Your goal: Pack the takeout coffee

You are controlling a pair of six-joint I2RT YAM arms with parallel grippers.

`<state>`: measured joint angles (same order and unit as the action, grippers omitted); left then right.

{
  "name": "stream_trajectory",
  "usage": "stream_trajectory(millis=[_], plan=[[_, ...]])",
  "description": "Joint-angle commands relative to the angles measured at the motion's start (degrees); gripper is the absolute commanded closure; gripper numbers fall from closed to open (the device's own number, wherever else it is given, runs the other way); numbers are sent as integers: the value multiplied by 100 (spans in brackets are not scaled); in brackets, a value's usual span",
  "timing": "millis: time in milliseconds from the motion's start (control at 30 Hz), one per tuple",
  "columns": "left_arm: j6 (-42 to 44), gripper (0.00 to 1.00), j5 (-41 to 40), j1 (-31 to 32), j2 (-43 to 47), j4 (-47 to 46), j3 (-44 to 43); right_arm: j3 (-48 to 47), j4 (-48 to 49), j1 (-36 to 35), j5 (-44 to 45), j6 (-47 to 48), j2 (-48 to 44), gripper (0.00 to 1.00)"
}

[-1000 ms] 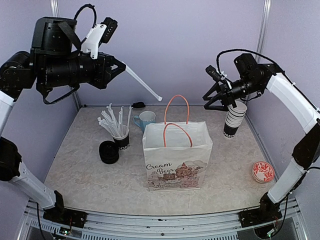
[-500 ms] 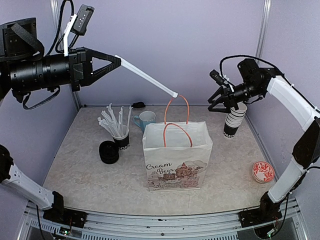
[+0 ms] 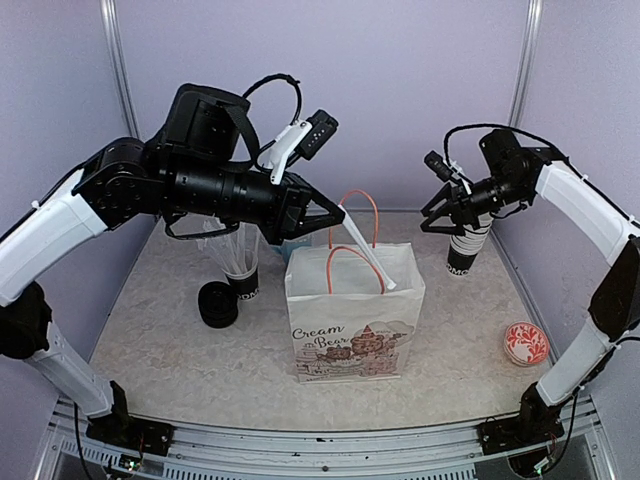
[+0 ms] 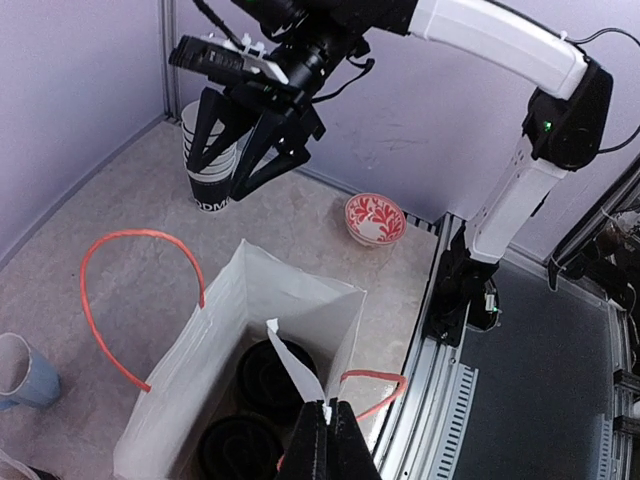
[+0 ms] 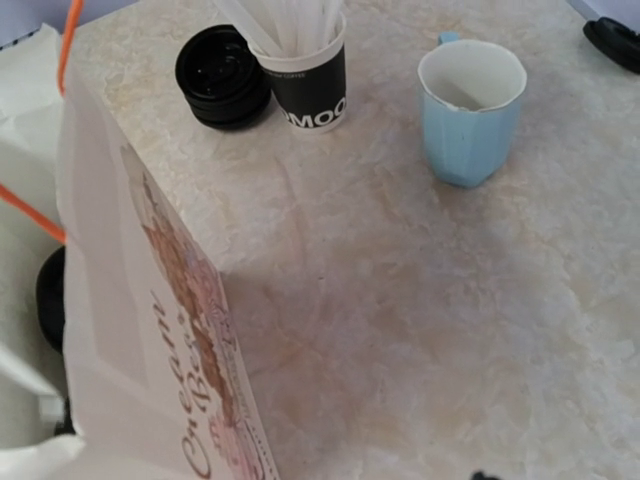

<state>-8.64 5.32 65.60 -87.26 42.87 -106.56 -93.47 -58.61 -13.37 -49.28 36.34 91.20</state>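
The white stick's loose end (image 3: 387, 283) points into the bag's opening (image 3: 354, 273). My left gripper should keep lowering the stick until its fingers reach the bag's rim, then let go.
The two takeout coffee cups stand inside the white paper bag (image 4: 300, 300); I see only their round black lids (image 4: 272, 378) (image 4: 232, 450). The bag, with orange handles, stands mid-table in the top view (image 3: 355, 325). My left gripper (image 4: 328, 425) is shut on a white paper-wrapped stick (image 4: 298, 372) that reaches down into the bag's mouth. From above, the left gripper (image 3: 338, 217) hangs over the bag's back edge and the stick (image 3: 370, 258) slants down to the right. My right gripper (image 3: 432, 212) is open and empty beside a stack of cups (image 3: 467, 242).
A black cup of white sticks (image 3: 243, 278) and a pile of black lids (image 3: 218, 304) stand left of the bag. A light blue mug (image 5: 472, 108) is behind it. A red patterned bowl (image 3: 526, 343) lies at the right, near the front edge.
My left arm has swung down from high on the left and carried the stick's tip from above the handles into the bag's mouth. My right gripper has barely moved.
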Motion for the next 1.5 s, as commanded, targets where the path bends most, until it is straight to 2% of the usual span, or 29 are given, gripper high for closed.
stream_trajectory(millis=[0,300,467,533,733,800,900,1000,1233,1467], plan=[[49,100,701,-263,-203,-449,128,124,104,62,-135,39,-216,37],[-60,100,1602,-514,-693,-917,369,159,144,67,-228,100,-53,37],[-112,100,1731,-633,-824,-773,566,74,89,62,-272,127,82,37],[-145,96,1673,-686,-845,-642,642,2,32,63,-292,144,122,36],[-23,61,525,-791,-602,168,484,-154,-108,95,-174,207,98,36],[-13,56,222,-952,-317,296,538,-156,-93,127,-138,219,55,35],[-59,53,-139,-1309,88,414,665,-97,-46,202,-138,230,32,35],[-95,56,-812,-1623,370,600,868,15,39,255,-185,231,18,35],[14,60,-2484,-1981,204,894,1424,83,76,264,-302,248,71,35],[302,60,-2387,-2193,-222,50,1637,120,71,264,-391,244,122,35]])
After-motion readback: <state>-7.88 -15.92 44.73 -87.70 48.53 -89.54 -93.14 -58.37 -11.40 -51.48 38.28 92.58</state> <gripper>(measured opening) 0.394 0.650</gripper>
